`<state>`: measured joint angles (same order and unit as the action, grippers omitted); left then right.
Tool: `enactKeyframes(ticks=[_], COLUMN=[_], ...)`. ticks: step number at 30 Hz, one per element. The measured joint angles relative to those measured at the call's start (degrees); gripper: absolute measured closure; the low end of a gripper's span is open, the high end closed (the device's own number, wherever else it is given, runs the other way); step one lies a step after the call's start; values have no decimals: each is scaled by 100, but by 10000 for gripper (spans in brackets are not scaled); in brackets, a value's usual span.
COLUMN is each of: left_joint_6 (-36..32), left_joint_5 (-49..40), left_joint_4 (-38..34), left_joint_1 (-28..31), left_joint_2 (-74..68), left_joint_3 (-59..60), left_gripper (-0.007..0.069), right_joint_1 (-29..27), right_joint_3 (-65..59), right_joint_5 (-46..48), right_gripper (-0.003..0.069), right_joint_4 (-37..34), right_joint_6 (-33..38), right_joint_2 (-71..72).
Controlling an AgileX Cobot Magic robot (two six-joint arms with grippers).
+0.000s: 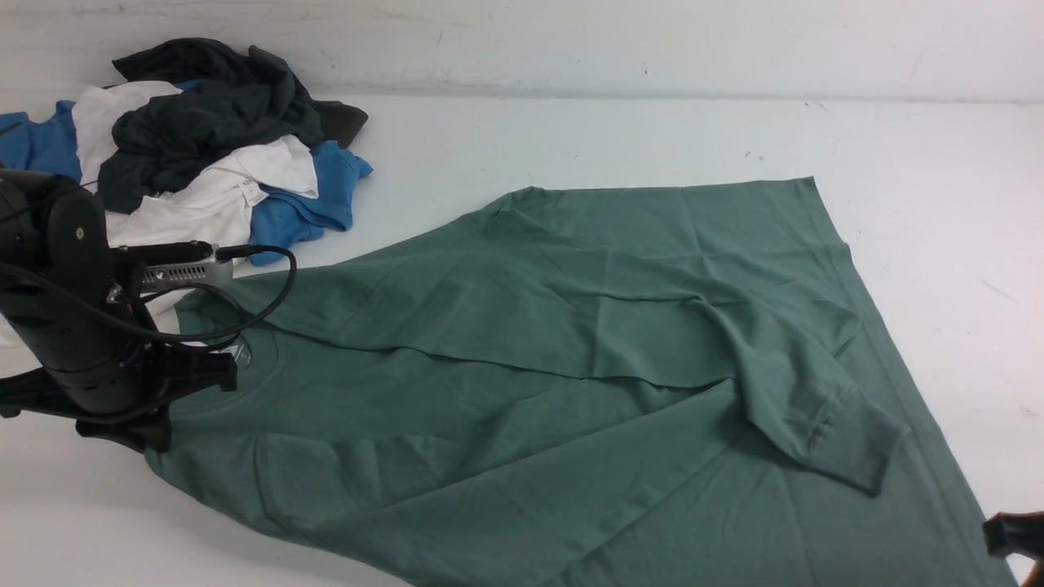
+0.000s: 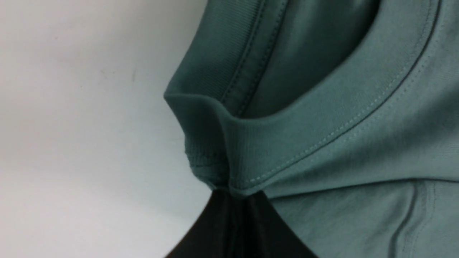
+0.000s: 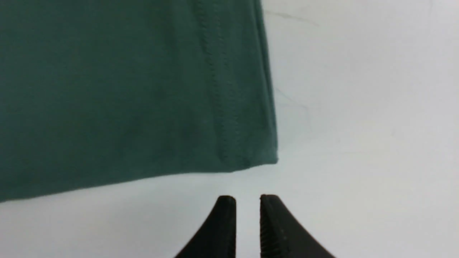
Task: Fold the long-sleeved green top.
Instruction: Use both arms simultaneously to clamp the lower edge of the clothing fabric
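The hem of the top has a double edge (image 3: 265,56), so the two layers of the green long-sleeved top (image 1: 871,543) should fold over as one when the robot lifts the hem's corner across.
The green long-sleeved top (image 1: 571,342) lies spread on the white table, one cuffed sleeve (image 1: 824,424) folded across its body. At its neck on the left, my left gripper (image 1: 224,373) is shut on the ribbed collar (image 2: 287,136). In the left wrist view the black jaws (image 2: 238,200) pinch a bunched fold of that collar. My right gripper (image 3: 248,200) hovers over bare table just short of the top's hem corner (image 3: 265,154), open by a narrow gap with nothing in it. Only a dark edge of the right gripper (image 1: 1011,536) shows in the front view.
A pile of dark charcoal, white and blue garments (image 1: 204,139) sits at the back left, close behind the left arm (image 1: 73,318). White table (image 1: 652,130) runs to a wall at the back.
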<state>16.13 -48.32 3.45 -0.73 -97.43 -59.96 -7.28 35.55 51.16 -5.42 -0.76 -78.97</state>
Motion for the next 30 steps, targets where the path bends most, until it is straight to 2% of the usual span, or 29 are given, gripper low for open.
enactKeyframes(ticks=[5,9,20,26,30], left_joint_6=[0,-12,-28,-33,-33], left_joint_5=[0,0,-17,-36,-87], left_joint_4=[29,120,133,139,139], left_joint_1=[0,0,0,0,0], left_joint_2=[0,0,0,0,0], left_joint_3=[0,0,0,0,0], left_gripper=[598,598,598,598,598], right_joint_1=[0,0,6,21,38], right_joint_3=[18,364,939,970,970], right_joint_5=[-325,-122,771,690,434], right_gripper=[444,374,353,352,352], right_joint_4=[230,251,200,-326,-381], right_joint_6=[-309,-325,-314,76,169], right_joint_2=[-774,-1155,-1338,-1243,-1483])
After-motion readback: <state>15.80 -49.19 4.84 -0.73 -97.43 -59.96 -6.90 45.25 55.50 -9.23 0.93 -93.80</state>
